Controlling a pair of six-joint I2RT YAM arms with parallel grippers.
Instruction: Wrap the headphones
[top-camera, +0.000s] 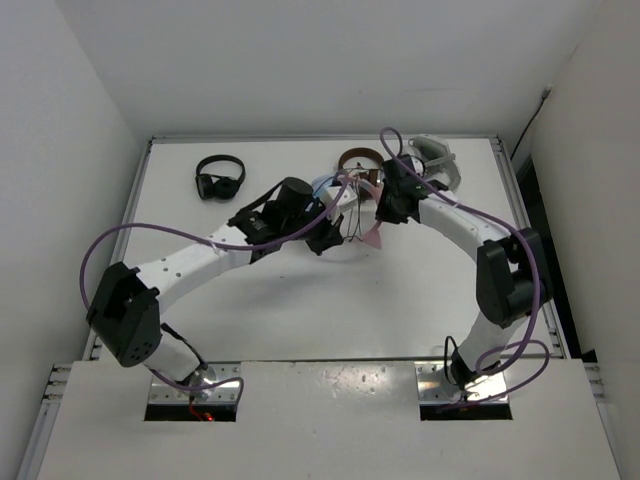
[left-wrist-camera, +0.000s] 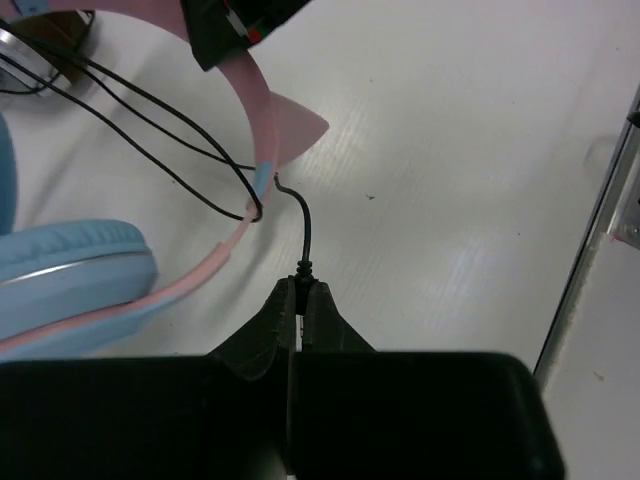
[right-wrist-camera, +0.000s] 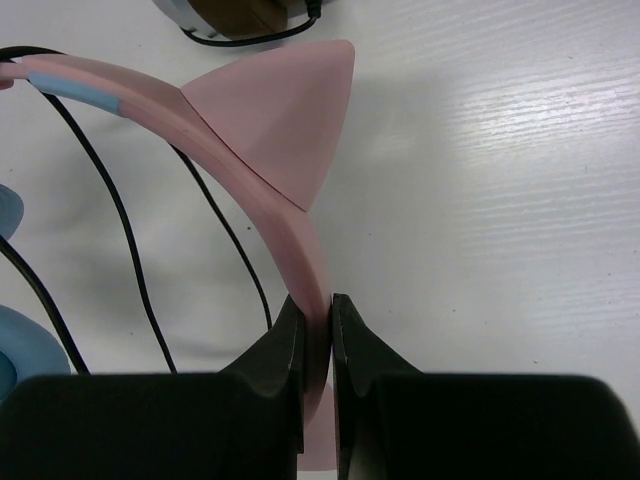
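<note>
I can see a short cable tail (left-wrist-camera: 306, 225) sticking out past the pink headband, so next my left gripper brings the tail back over the cable loops (left-wrist-camera: 165, 130) and lets go of it there.
The headphones (top-camera: 368, 232) are held up above the table between my two grippers, mostly hidden in the top view. In the left wrist view I see a light blue ear cup (left-wrist-camera: 70, 275), the pink headband (left-wrist-camera: 262, 120) with a cat ear, and dark cable loops (left-wrist-camera: 160, 140) passing around the band. My left gripper (left-wrist-camera: 300, 290) is shut on the cable's plug end (left-wrist-camera: 303, 268). My right gripper (right-wrist-camera: 318, 310) is shut on the pink headband (right-wrist-camera: 300, 240) just below a cat ear (right-wrist-camera: 280, 110). Cable strands (right-wrist-camera: 120, 230) run under the band.
An all-black pair of headphones (top-camera: 219, 179) lies at the back left. A brown-and-silver pair (top-camera: 358, 160) and a pale object (top-camera: 436, 158) sit at the back right, close behind my right gripper. The table's raised edge (left-wrist-camera: 600, 230) shows at right in the left wrist view.
</note>
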